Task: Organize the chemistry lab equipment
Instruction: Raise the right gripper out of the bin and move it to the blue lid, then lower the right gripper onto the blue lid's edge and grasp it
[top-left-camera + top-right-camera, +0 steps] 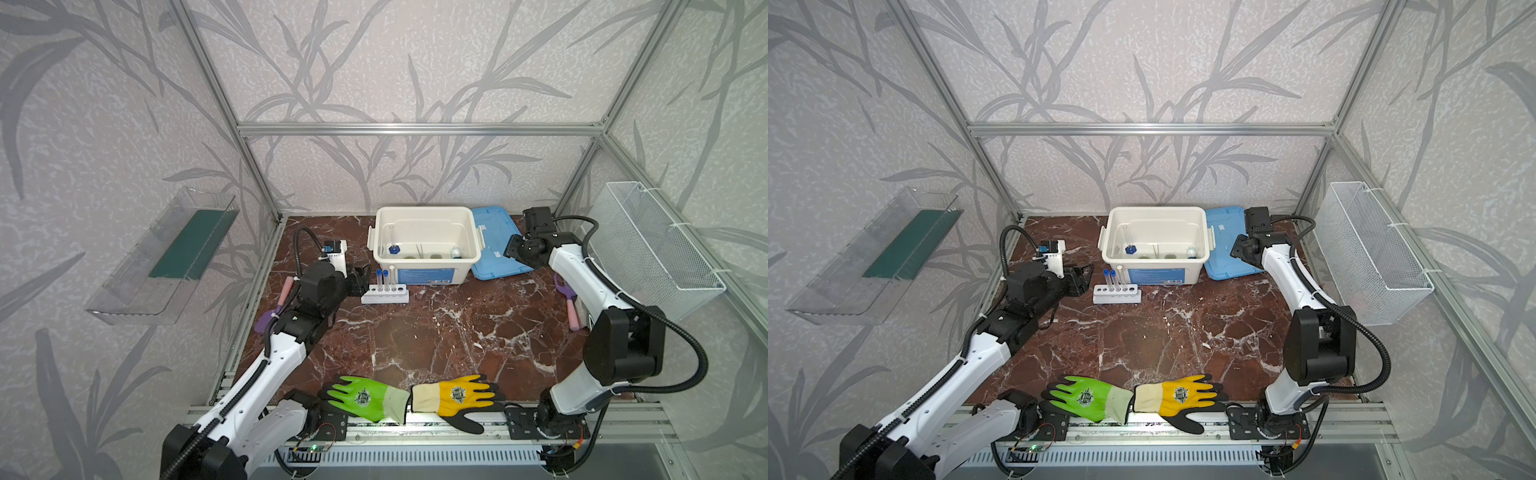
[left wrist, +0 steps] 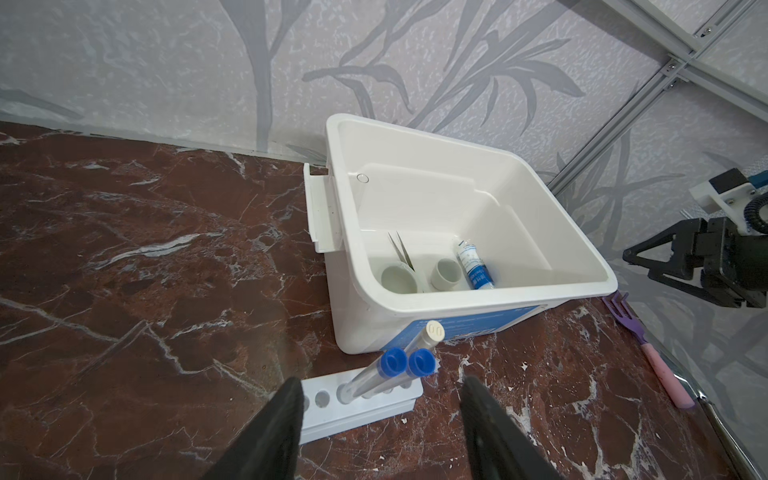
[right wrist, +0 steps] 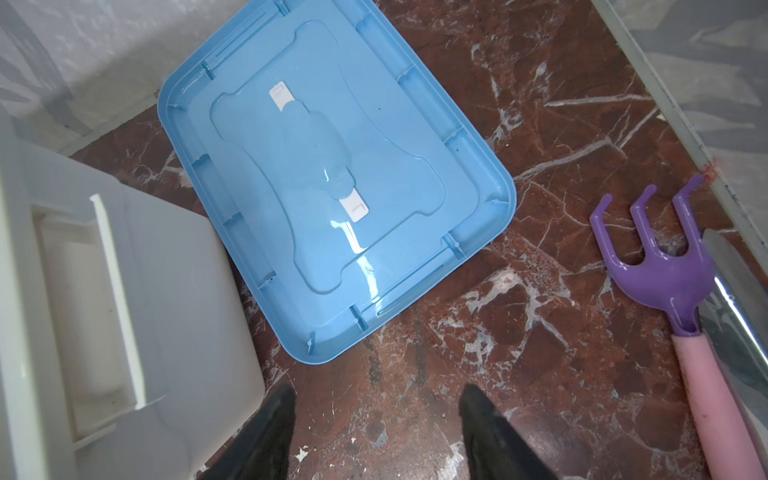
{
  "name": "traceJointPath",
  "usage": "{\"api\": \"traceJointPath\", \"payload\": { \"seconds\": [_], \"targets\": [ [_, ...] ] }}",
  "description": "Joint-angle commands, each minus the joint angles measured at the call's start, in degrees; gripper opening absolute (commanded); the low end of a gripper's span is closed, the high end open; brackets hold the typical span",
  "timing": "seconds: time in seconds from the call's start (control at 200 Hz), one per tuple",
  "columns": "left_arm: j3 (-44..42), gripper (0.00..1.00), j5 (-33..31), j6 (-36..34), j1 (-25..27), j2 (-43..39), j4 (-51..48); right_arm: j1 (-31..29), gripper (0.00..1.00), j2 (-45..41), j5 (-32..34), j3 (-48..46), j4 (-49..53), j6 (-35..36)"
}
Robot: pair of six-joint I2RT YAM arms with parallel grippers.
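The blue lid's corner (image 3: 505,204) is clear of the rake, so the robot's right gripper should keep moving down toward the lid's rim (image 3: 472,249) until its open fingers are on both sides of that rim, and then close.
A white six-hole rack (image 1: 384,296) stands in front of the white bin (image 1: 426,272). It holds three clear test tubes (image 2: 393,360), two with blue caps and one with a white cap. My left gripper (image 1: 361,279) is open and empty just left of the rack, fingers apart from the tubes. Inside the bin are a blue-based cylinder (image 1: 393,248), tweezers (image 2: 401,249), two small white dishes (image 2: 399,279) and a blue-labelled bottle (image 2: 471,262) lying on its side. My right gripper (image 3: 376,388) hangs open and empty over bare table beside the bin's right wall and the blue lid (image 3: 332,178).
The lid lies upside down right of the bin. A purple-and-pink rake (image 3: 673,282) lies near the right edge, and another such tool (image 1: 276,307) lies behind the left arm. Green glove (image 1: 365,397) and yellow glove (image 1: 457,397) lie at the front edge. A wire basket (image 1: 656,245) hangs on the right wall.
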State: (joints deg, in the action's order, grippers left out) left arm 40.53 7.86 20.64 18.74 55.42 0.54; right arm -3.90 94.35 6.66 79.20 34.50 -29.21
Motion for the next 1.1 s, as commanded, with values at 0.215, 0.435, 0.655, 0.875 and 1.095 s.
{"api": "traceJointPath", "payload": {
  "seconds": [0.215,0.435,0.655,0.875,1.095],
  "targets": [
    [-1.8,0.61,2.6,-2.5,0.2,-2.1,4.0,3.7,0.68,5.0,-4.2,-0.9,-6.1,-3.0],
    [-1.1,0.61,2.8,-3.0,0.2,0.0,3.5,4.9,0.67,10.2,-0.5,1.0,-0.6,-4.2],
    [-1.1,0.61,2.8,-3.5,0.2,0.6,3.6,7.1,0.66,16.7,0.8,5.0,3.7,-6.9],
    [-1.2,0.61,2.6,-3.6,0.2,1.6,4.0,8.7,0.65,20.4,2.1,7.9,2.8,-10.4],
    [0.1,0.61,3.3,-4.4,0.2,3.8,3.3,10.1,0.60,23.0,3.0,9.9,2.8,-12.6]
  ]
}}
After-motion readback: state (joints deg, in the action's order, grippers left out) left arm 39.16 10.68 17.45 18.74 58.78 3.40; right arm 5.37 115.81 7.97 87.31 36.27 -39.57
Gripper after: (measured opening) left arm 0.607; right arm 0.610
